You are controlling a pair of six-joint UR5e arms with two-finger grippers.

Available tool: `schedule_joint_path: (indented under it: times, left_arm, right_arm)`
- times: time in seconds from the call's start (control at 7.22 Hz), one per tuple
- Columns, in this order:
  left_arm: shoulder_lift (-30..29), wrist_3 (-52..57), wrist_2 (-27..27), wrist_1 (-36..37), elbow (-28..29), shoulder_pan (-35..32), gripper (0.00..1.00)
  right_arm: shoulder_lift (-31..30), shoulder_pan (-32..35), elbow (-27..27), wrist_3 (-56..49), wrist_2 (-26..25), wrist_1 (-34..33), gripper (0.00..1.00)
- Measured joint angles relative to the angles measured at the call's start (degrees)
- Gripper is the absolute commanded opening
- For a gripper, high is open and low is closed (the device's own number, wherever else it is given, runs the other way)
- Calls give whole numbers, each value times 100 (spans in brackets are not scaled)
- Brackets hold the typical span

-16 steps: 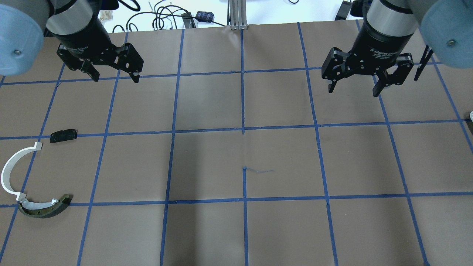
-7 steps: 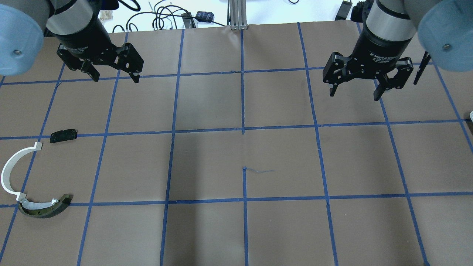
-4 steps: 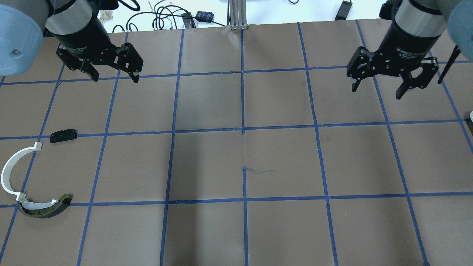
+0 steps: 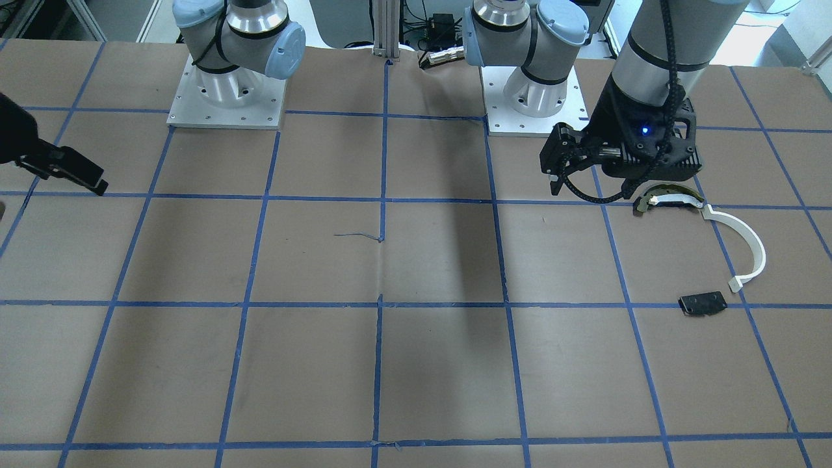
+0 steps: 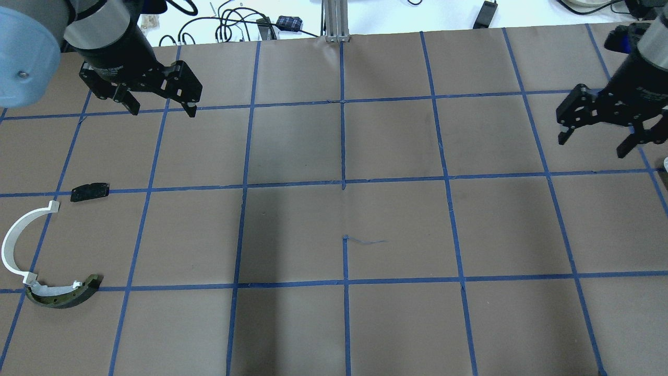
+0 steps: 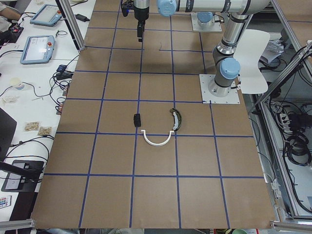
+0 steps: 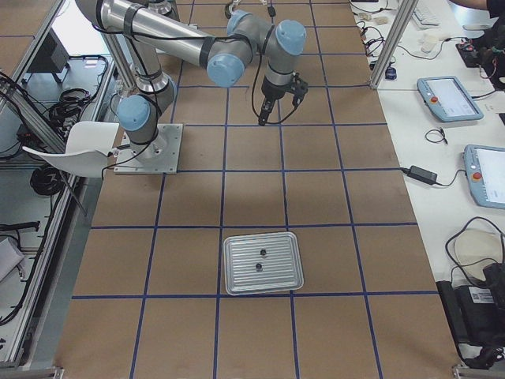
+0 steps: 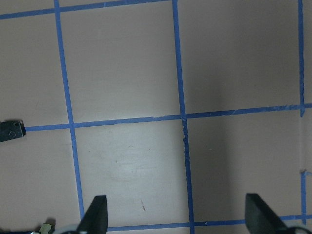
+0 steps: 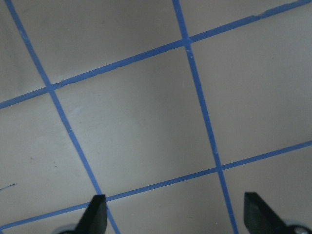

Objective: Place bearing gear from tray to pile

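My right gripper is empty, and only bare table is in view under it. It should now move toward the bearing gear to be picked up until its open fingers are on both sides of that part.
The metal tray (image 7: 237,280) shows only in the exterior right view, with two small dark parts (image 7: 261,253) in it; I cannot tell which one is the bearing gear. The pile lies at the table's left: a white curved strip (image 5: 13,243), a dark-and-tan arched piece (image 5: 62,296) and a flat black plate (image 5: 90,191). My left gripper (image 5: 163,111) is open and empty, hovering beyond the pile. My right gripper (image 5: 591,147) is open and empty near the table's right edge, above bare paper. Both wrist views show open fingers (image 8: 97,209) (image 9: 96,207) over the taped grid.
The table is brown paper with a blue tape grid (image 5: 343,183). Cables and a power adapter (image 5: 288,22) lie past the far edge. The arms' base plates (image 4: 227,97) sit at the robot's side. Tablets (image 7: 450,99) lie on a side bench.
My right gripper has moved steadily to the right and a little nearer, staying open. The left gripper and the pile have not moved.
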Motion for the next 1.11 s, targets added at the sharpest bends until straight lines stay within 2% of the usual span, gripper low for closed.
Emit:
schedule_joint_path:
  times: [0.14, 0.42, 0.69, 1.11]
  left_arm:
    - [3, -1, -2, -9, 1, -1, 100]
    - [5, -5, -4, -20, 7, -1, 100]
    - [6, 0, -14, -16, 8, 1, 100]
    - [6, 1, -16, -17, 0, 2, 100]
  right_arm:
    - [223, -501, 22, -688, -140, -400, 100]
    - [948, -1402, 26, -2452, -445, -1821, 100]
    - [1677, -2097, -25, -3822, -501, -2951, 100]
    - [2518, -2524, -54, -4677, -498, -3854, 98]
